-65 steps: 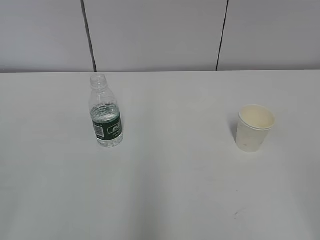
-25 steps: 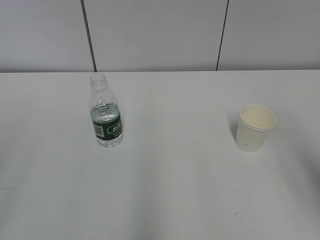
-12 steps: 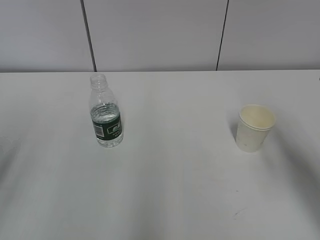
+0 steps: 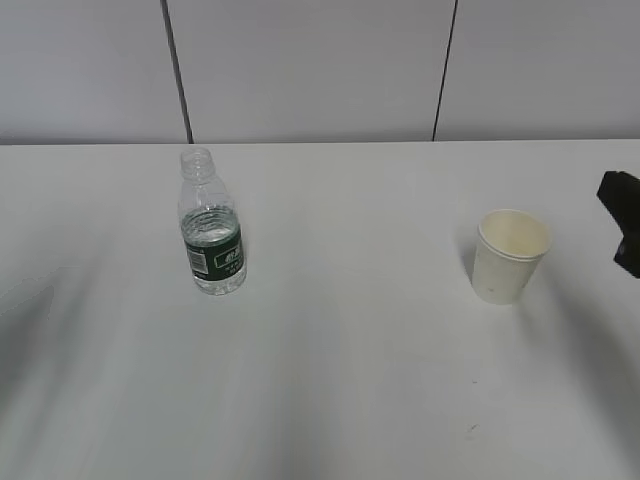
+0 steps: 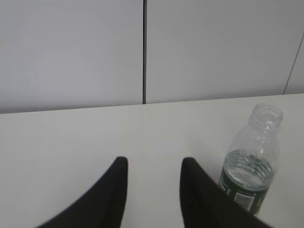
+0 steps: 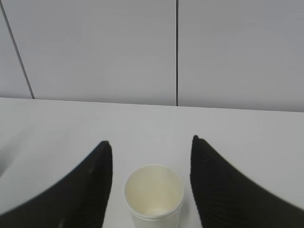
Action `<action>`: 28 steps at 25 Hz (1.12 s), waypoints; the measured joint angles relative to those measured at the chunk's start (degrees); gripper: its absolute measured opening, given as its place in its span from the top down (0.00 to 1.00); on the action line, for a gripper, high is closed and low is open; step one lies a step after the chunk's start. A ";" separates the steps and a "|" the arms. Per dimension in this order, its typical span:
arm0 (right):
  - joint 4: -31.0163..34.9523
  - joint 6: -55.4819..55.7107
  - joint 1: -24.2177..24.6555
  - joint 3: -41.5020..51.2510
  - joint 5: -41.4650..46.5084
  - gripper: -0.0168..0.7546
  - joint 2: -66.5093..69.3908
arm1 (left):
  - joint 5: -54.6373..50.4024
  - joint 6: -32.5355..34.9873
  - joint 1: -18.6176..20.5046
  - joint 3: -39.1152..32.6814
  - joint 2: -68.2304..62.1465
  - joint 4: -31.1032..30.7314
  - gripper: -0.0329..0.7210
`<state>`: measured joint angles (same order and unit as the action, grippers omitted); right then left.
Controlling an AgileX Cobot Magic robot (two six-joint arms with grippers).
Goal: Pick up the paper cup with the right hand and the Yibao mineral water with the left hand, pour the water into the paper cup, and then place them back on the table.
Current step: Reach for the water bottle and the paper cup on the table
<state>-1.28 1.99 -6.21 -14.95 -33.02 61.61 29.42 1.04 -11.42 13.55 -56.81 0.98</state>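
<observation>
The opening of the paper cup (image 4: 503, 276) should stay round and open when the robot squeezes the cup's lower side and lifts, because the cup has a thick rolled rim.
The paper cup (image 4: 510, 256) stands upright and empty at the right of the white table (image 4: 340, 380). The Yibao mineral water (image 4: 212, 240) stands upright and uncapped at the left, with water up to its green label. A black part of the right hand (image 4: 622, 220) shows at the right edge, apart from the cup. In the right wrist view my right gripper (image 6: 150, 143) is open, with the cup (image 6: 154, 194) between its fingers, untouched. In the left wrist view my left gripper (image 5: 153, 164) is open and empty; the bottle (image 5: 249, 171) stands right of it, partly hidden by the right finger.
A small dark scuff mark (image 4: 470, 430) lies on the table in front of the cup. A grey panelled wall (image 4: 320, 70) runs behind the table's far edge. The left arm does not show in the exterior view, only its shadow at the left.
A black part of the right hand has come into the exterior view at the right edge. Shadows have grown on the table at the left and right. Bottle and cup have not moved.
</observation>
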 joint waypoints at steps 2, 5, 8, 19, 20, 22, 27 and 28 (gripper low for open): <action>0.25 0.10 0.00 1.40 -4.78 0.43 3.29 | 3.12 0.00 0.00 0.00 -2.65 0.00 0.64; 0.44 0.34 0.00 2.19 -11.77 0.43 8.88 | 5.75 0.00 0.00 0.00 -5.98 0.00 0.64; 0.49 0.70 0.00 2.28 -19.93 0.43 14.90 | 6.76 0.00 0.00 0.00 -8.37 0.00 0.64; 0.57 1.54 0.00 2.09 -31.57 0.43 34.51 | 10.99 0.00 0.00 0.00 -11.11 0.00 0.64; 0.47 1.54 0.00 2.09 -31.61 0.43 35.04 | 11.24 0.00 0.00 0.00 -11.11 0.00 0.64; 0.22 1.68 0.00 2.04 -31.86 0.43 35.75 | 11.29 0.00 0.00 0.00 -11.11 0.00 0.64; -0.70 1.68 0.00 1.95 -32.29 0.43 38.03 | 11.35 0.00 0.00 0.00 -11.11 0.00 0.64; -0.70 1.68 0.00 1.95 -32.29 0.43 38.20 | 11.54 0.00 0.00 0.00 -11.11 0.00 0.64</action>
<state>-1.98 3.67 -6.21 -13.00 -65.31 99.81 40.96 1.04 -11.42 13.55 -67.92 0.98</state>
